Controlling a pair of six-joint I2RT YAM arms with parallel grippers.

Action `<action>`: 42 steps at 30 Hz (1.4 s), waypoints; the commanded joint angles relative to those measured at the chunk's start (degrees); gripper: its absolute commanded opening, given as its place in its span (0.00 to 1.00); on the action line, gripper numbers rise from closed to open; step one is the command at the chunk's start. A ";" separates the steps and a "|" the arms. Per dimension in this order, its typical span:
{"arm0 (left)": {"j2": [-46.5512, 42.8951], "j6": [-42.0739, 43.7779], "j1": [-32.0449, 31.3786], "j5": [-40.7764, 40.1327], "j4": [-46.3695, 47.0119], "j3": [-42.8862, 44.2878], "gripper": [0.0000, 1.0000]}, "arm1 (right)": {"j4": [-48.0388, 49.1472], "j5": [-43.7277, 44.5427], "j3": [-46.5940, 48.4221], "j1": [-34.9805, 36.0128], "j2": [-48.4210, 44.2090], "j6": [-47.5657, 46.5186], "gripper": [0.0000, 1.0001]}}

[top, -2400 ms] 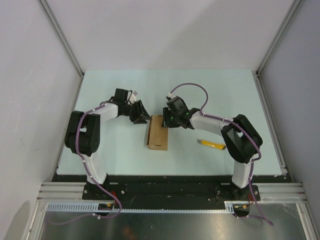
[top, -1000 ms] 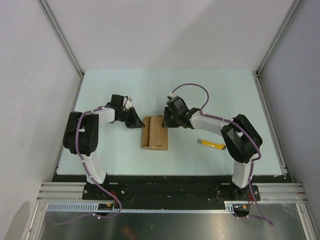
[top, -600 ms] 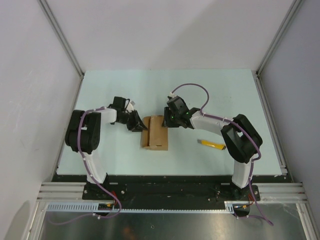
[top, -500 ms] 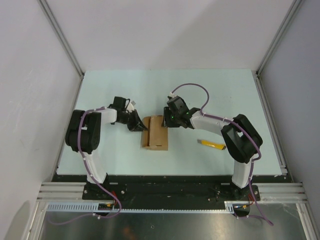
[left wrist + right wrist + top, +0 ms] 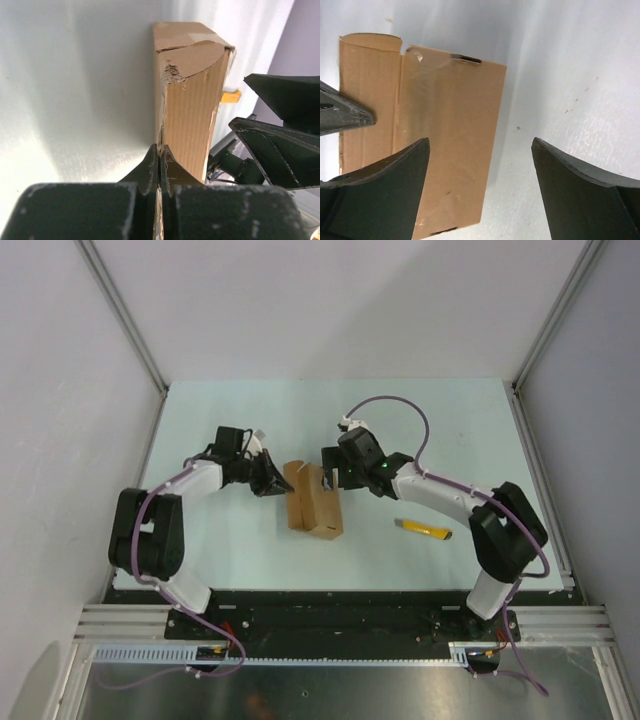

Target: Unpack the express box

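Next, I swing the lid (image 5: 322,508) open by its flap (image 5: 293,478) with my left gripper before my open right gripper reaches down into the box that the lid covers.
The express box (image 5: 318,506), a small brown carton, lies mid-table with its flap lid (image 5: 294,487) lifted on the left side. My left gripper (image 5: 272,481) is shut on the thin edge of that flap; in the left wrist view the cardboard (image 5: 189,105) runs straight out from between the pinched jaws of my left gripper (image 5: 160,149). My right gripper (image 5: 325,477) hovers wide open over the box's far end. In the right wrist view the carton (image 5: 447,135) lies under the spread right gripper (image 5: 479,144), touching neither finger.
A yellow-black utility knife (image 5: 425,530) lies on the table right of the box, also glimpsed as a knife tip (image 5: 231,95) in the left wrist view. White walls and metal posts enclose the pale table (image 5: 460,430).
My right gripper has opened and let go of the box's far end. My left gripper has shut on the flap edge, and the box has turned slightly.
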 commanded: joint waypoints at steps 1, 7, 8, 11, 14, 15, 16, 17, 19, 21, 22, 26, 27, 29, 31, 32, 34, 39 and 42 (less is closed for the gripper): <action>-5.64 -3.38 -0.26 0.76 -1.07 -0.36 0.00 | 0.34 1.88 0.37 1.40 -5.57 -1.98 0.87; -5.91 -3.30 -0.44 1.99 -1.78 0.52 0.00 | 2.54 0.13 0.37 3.95 -7.24 -3.64 0.89; -5.82 -3.30 -0.44 2.26 -1.78 0.61 0.00 | 2.89 -0.58 0.37 4.47 -6.89 -3.91 0.89; -5.73 -3.21 -0.61 3.31 -1.87 1.31 0.00 | 3.51 -1.91 0.45 5.79 -5.31 -4.70 0.89; -5.90 -3.12 -0.70 4.10 -1.87 1.93 0.00 | 1.40 0.19 2.29 7.02 -2.76 -5.40 0.89; -5.99 -2.95 -0.70 4.11 -2.04 2.10 0.00 | 0.18 2.29 2.73 7.46 -2.15 -5.49 0.89; -6.08 -3.03 -0.70 3.93 -2.04 2.11 0.00 | -0.44 3.44 3.17 7.73 -1.36 -5.67 0.89; -5.91 -2.86 -0.70 3.93 -2.04 2.02 0.00 | -0.97 4.76 3.61 7.91 -1.18 -5.67 0.89; -5.90 -2.68 -0.70 3.84 -2.13 1.84 0.00 | -2.03 7.58 3.88 8.17 -0.83 -5.58 0.89; -5.90 -2.59 -0.70 3.93 -2.22 1.58 0.00 | -2.82 9.33 3.79 8.17 -0.47 -5.32 0.88; -5.99 -2.51 -0.70 3.93 -2.22 1.49 0.00 | -2.99 9.60 3.88 8.17 -0.30 -5.32 0.85; -6.43 -2.42 -0.70 4.02 -2.31 1.84 0.00 | -3.96 9.96 3.88 7.82 0.49 -4.88 0.77; -6.87 -2.50 -0.70 4.28 -2.48 2.36 0.00 | -4.49 9.70 3.88 7.65 0.76 -4.27 0.75; -7.74 -2.51 -0.70 5.07 -2.92 3.24 0.00 | -5.63 9.08 3.88 6.07 1.11 -3.83 0.65; -9.76 -2.42 -0.70 5.07 -3.45 3.95 0.00 | -6.42 8.11 3.88 4.40 1.02 -3.13 0.59; -10.47 -2.33 -0.70 4.98 -3.97 4.47 0.00 | -6.95 7.94 3.88 4.04 0.85 -3.04 0.58; -12.39 -2.68 -0.70 5.33 -4.33 4.92 0.00 | -7.04 7.85 3.79 3.34 0.41 -3.30 0.58; -14.34 -3.47 -0.70 7.36 -5.21 5.88 0.00 | -7.13 7.14 3.79 1.67 0.41 -3.91 0.69; -14.69 -2.77 -0.79 8.23 -5.82 6.59 0.00 | -7.39 7.84 3.79 0.97 0.58 -4.09 0.77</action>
